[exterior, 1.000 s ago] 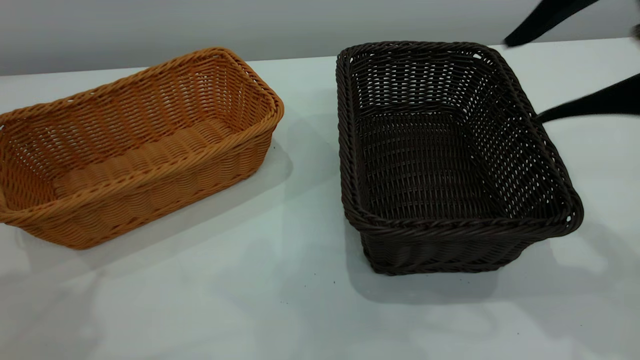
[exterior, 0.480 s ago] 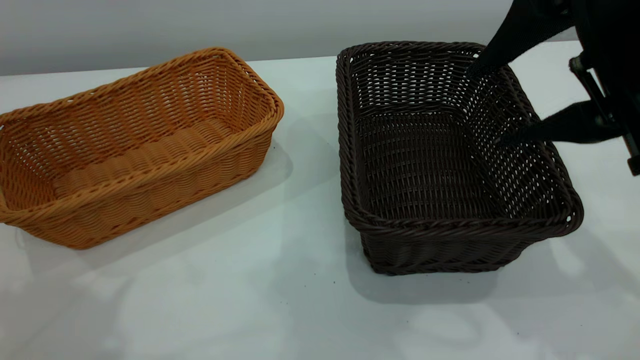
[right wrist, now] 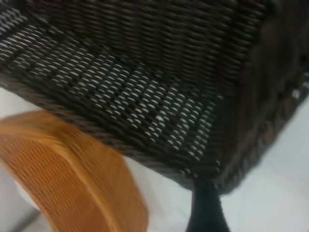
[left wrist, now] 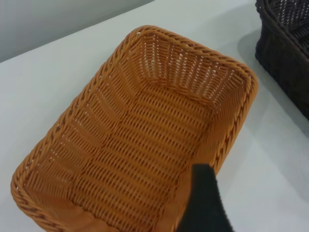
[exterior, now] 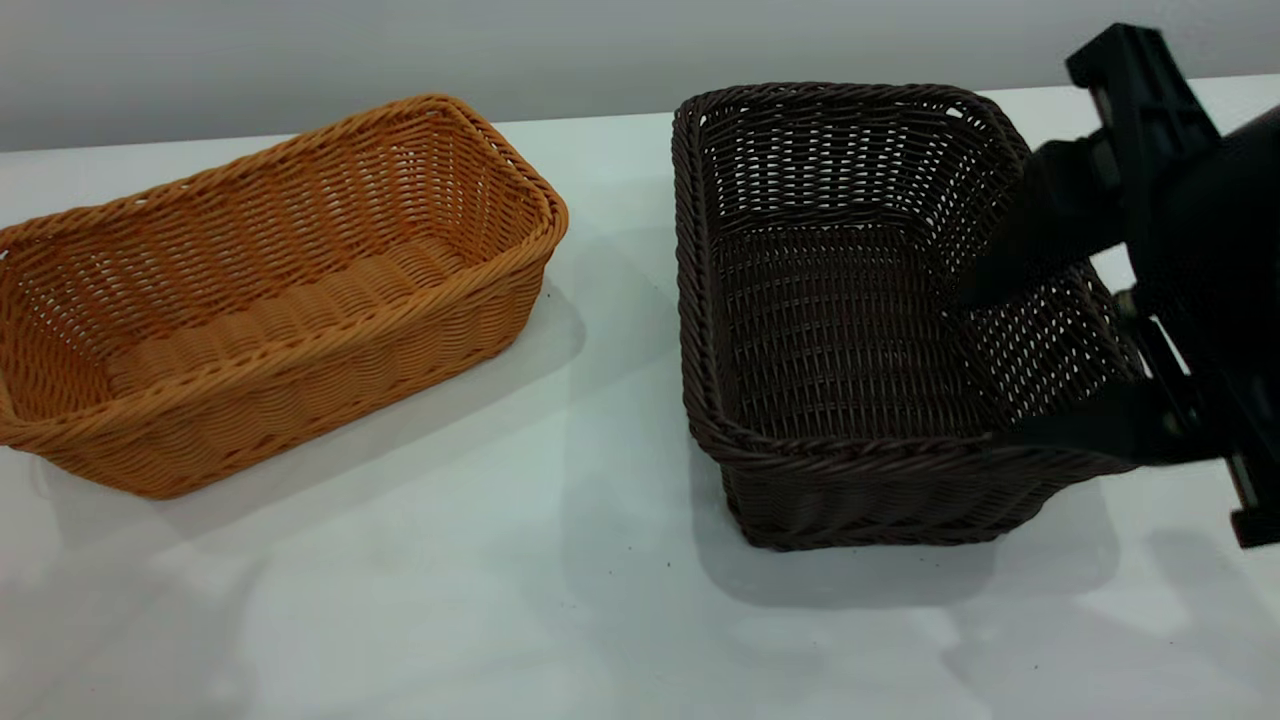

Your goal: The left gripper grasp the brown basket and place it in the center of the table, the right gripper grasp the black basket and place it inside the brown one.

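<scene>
Next, I move my right gripper inward and down over the front rim point(exterior: 942, 450) before lifting, because its open fingers are high at the black basket's corner.
The brown basket point(exterior: 270, 290) stands on the table point(exterior: 560, 600) at the left, empty. The black basket point(exterior: 850, 320) stands at the right, empty. My right gripper point(exterior: 1000, 362) is open at the black basket's right wall. One finger hovers above the basket and the other is at the front right rim. In the right wrist view one of its fingers point(right wrist: 205, 208) shows just outside the black basket's rim point(right wrist: 145, 96). My left gripper is out of the exterior view. One of its fingers point(left wrist: 204, 193) hangs over the brown basket's rim point(left wrist: 145, 135), open.
A grey wall runs behind the table's back edge. Bare white table lies between the two baskets point(exterior: 620, 330) and in front of them. The black basket's corner point(left wrist: 285, 43) shows in the left wrist view, and the brown basket point(right wrist: 72, 169) in the right wrist view.
My right gripper has come in from the far right and moved forward and down onto the black basket's right wall. Neither basket has moved.
</scene>
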`<state>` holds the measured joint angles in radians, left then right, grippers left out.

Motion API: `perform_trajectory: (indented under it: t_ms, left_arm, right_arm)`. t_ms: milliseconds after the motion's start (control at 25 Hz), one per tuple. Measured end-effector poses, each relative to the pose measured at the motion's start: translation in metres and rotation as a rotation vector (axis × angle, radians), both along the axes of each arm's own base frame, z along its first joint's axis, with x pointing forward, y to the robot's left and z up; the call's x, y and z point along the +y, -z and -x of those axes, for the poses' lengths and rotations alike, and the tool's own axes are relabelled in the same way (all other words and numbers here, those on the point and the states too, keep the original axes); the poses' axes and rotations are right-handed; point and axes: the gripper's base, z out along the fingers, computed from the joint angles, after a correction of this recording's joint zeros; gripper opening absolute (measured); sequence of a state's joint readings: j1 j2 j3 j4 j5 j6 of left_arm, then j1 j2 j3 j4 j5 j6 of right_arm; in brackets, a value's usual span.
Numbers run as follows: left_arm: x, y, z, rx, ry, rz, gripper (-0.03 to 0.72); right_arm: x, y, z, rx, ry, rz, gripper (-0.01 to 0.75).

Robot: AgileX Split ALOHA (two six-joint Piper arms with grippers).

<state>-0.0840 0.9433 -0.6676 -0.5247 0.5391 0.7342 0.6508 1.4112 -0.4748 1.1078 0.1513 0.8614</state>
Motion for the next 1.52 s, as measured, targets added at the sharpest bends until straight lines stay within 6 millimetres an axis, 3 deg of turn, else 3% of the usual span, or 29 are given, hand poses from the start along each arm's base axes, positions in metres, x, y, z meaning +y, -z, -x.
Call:
perform_trajectory:
  t_ms: [440,840,1520]
  left_arm:
    - [-0.001,-0.001,0.000,0.002,-0.006,0.022,0.456]
    - [-0.001,-0.001,0.000,0.003,-0.005,0.021,0.456]
    - [-0.001,0.000,0.000,0.003,-0.004,0.019,0.456]
  right_arm:
    - [0.001,0.027,-0.005,0.069,0.011,0.082,0.442]
    - [0.011,0.018,-0.020,0.002,-0.024,0.079,0.442]
    - [0.018,0.032,-0.028,0.049,-0.016,0.097,0.442]
